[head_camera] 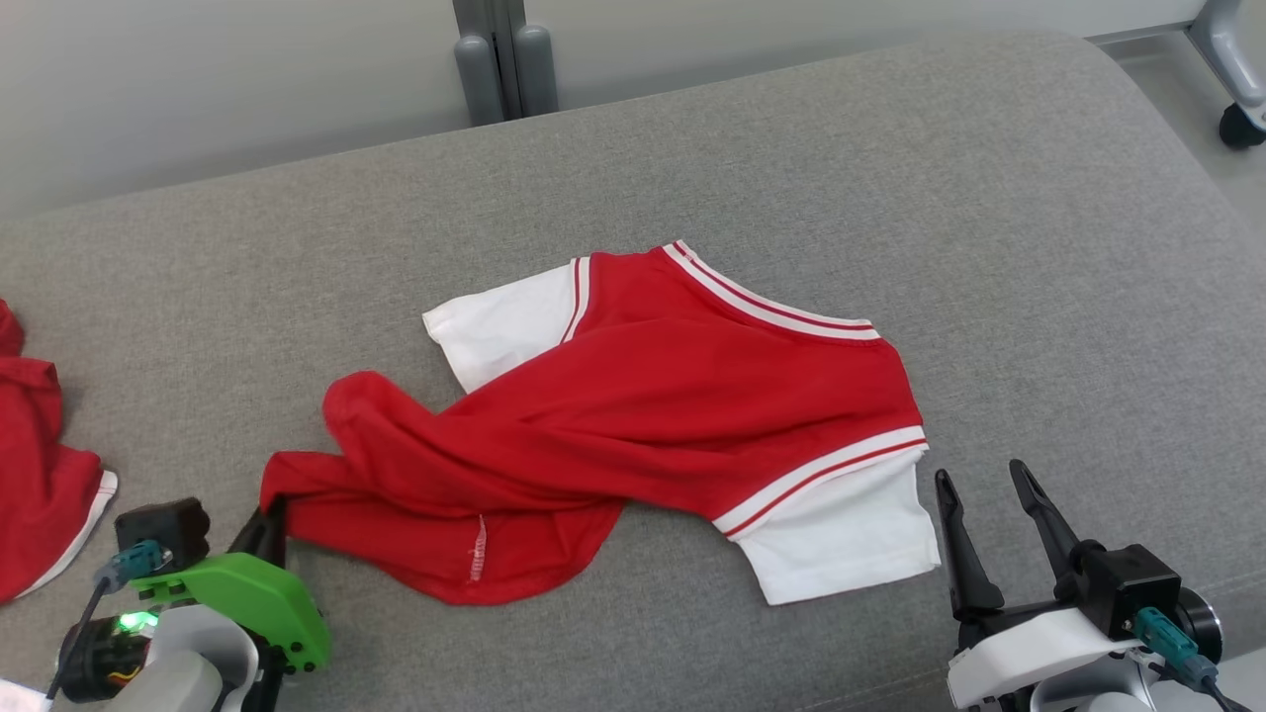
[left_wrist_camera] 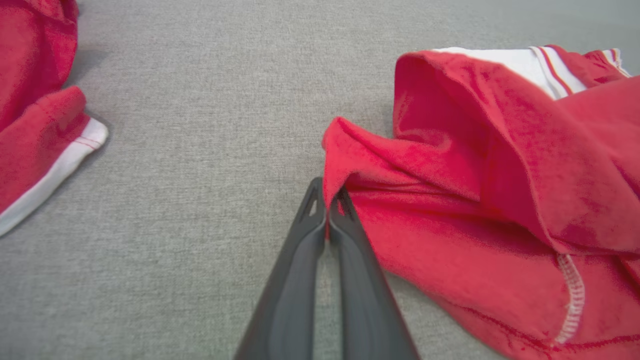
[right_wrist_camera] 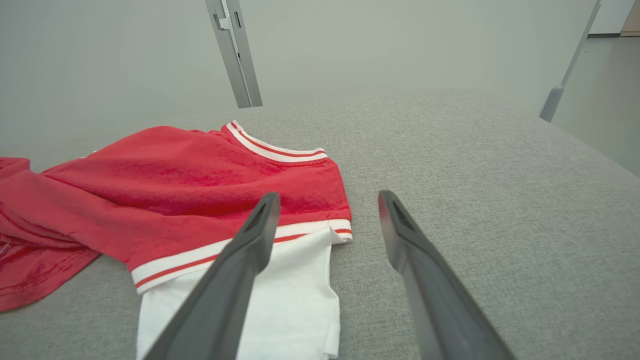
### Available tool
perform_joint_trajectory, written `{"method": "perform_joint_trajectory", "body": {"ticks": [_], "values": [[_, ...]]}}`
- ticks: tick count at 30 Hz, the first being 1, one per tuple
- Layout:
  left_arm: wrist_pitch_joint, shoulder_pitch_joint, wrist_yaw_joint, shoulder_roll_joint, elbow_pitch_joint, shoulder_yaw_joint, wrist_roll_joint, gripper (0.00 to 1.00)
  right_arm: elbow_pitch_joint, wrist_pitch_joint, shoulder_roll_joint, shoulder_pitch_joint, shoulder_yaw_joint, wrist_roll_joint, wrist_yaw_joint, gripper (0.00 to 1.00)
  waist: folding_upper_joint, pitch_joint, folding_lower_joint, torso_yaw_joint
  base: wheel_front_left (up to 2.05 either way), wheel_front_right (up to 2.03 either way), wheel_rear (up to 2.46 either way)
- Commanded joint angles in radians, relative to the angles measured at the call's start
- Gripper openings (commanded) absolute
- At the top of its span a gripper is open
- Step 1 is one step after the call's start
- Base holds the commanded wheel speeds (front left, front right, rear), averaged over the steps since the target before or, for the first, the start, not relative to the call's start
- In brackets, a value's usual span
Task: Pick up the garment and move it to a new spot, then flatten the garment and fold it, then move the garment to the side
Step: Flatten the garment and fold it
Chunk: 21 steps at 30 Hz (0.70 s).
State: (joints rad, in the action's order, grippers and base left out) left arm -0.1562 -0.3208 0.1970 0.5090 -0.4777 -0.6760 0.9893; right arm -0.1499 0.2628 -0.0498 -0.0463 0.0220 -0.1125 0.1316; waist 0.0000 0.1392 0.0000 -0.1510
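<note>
The garment's upturned side (head_camera: 724, 386) is plain and has a shallow striped neckline (head_camera: 763, 302), so the robot should expect the garment's lettered front to be hidden beneath when it lifts the garment.
The garment (head_camera: 653, 396) is a red shirt with white sleeves and striped white trim, lying crumpled across the grey cushion (head_camera: 890, 178). At its lower left corner my left gripper (head_camera: 269, 521) is shut on a pinch of the red hem. The left wrist view shows the garment (left_wrist_camera: 475, 190) with my left gripper (left_wrist_camera: 327, 200) clamped on a fold of its edge. My right gripper (head_camera: 984, 485) stands open just right of the near white sleeve, holding nothing. In the right wrist view my right gripper (right_wrist_camera: 327, 210) is spread wide, the garment (right_wrist_camera: 200, 180) lying left of it.
A second red garment (head_camera: 35, 455) with a white hem lies at the cushion's left edge, also seen as the second red garment (left_wrist_camera: 40, 115) in the left wrist view. A grey post (head_camera: 504, 59) rises behind the cushion. A caster wheel (head_camera: 1241, 124) stands at far right.
</note>
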Motion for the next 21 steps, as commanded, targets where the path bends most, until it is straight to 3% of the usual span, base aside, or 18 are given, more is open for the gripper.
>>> {"method": "perform_joint_trajectory", "body": {"ticks": [1,3,4,5,8,13,17,21], "values": [[-0.015,-0.014,0.017,0.016,-0.014,0.003,-0.015,0.0,-0.003,0.003,-0.001,-0.006,-0.002,-0.003,-0.002,1.0,0.0,0.0,0.0,0.001,0.0,0.0,0.0],[-0.034,-0.019,0.028,0.022,-0.035,0.006,-0.034,0.02,-0.004,0.003,-0.001,-0.002,0.0,-0.005,-0.002,1.0,0.0,0.001,0.0,0.003,0.0,0.0,0.0],[-0.037,-0.017,0.025,0.019,-0.041,0.005,-0.029,0.47,-0.005,0.003,-0.001,-0.001,0.001,-0.005,-0.002,1.0,0.0,0.0,0.0,0.003,0.0,0.0,0.0],[-0.039,-0.016,0.017,0.014,-0.047,0.007,-0.021,0.98,-0.005,0.003,-0.001,0.001,0.002,-0.005,-0.002,1.0,0.0,0.001,0.0,0.002,0.0,0.0,0.0],[-0.041,-0.021,0.021,0.02,-0.054,0.019,-0.011,1.0,-0.005,0.003,-0.001,0.003,0.001,-0.001,-0.002,1.0,0.0,-0.001,0.0,0.001,0.0,0.0,0.0],[-0.036,-0.024,0.076,0.05,-0.023,0.056,0.002,1.0,-0.003,0.003,-0.001,-0.01,-0.004,0.0,-0.002,1.0,0.0,-0.002,0.0,0.0,0.0,0.0,0.0],[-0.021,0.008,0.077,0.063,0.075,0.1,0.054,1.0,-0.001,0.003,-0.001,-0.011,-0.004,-0.005,-0.002,1.0,0.0,0.001,0.0,-0.002,0.0,0.0,0.0],[0.002,0.028,0.131,0.103,0.165,0.119,0.062,1.0,-0.002,0.003,-0.001,-0.01,-0.004,-0.007,-0.002,1.0,0.0,0.003,0.0,-0.004,0.0,0.0,0.0]]}}
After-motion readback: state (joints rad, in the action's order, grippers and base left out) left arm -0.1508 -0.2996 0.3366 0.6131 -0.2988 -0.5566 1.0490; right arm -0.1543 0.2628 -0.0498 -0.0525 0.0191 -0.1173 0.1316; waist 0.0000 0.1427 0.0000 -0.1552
